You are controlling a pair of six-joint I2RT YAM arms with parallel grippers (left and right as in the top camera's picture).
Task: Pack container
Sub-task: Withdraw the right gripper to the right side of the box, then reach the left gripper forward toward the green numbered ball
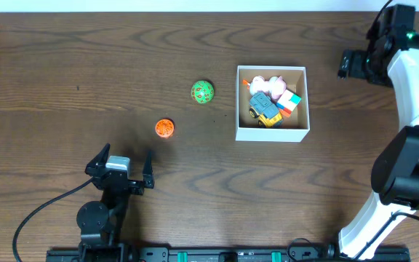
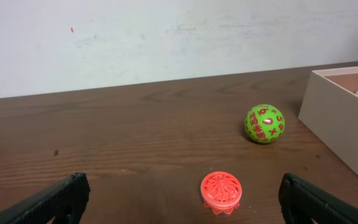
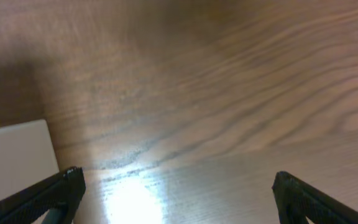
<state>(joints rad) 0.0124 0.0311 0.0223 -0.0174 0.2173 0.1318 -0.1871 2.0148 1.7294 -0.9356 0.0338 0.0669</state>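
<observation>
I should keep my right gripper waiting while my left gripper takes the green ball first, because the box stands between my right gripper and the loose toys.
The container is a square white box right of centre, holding a pink plush, a grey and yellow toy vehicle and a coloured block. Its wall shows in the left wrist view and its corner in the right wrist view. A green ball with red marks lies left of the box. An orange ribbed disc toy lies nearer me. My left gripper is open and empty, with the disc just ahead between its fingers. My right gripper is open and empty, right of the box.
The dark wooden table carries everything. A pale wall rises behind its far edge. A black cable runs from the left arm's gripper end. The right arm's white links stand along the right side.
</observation>
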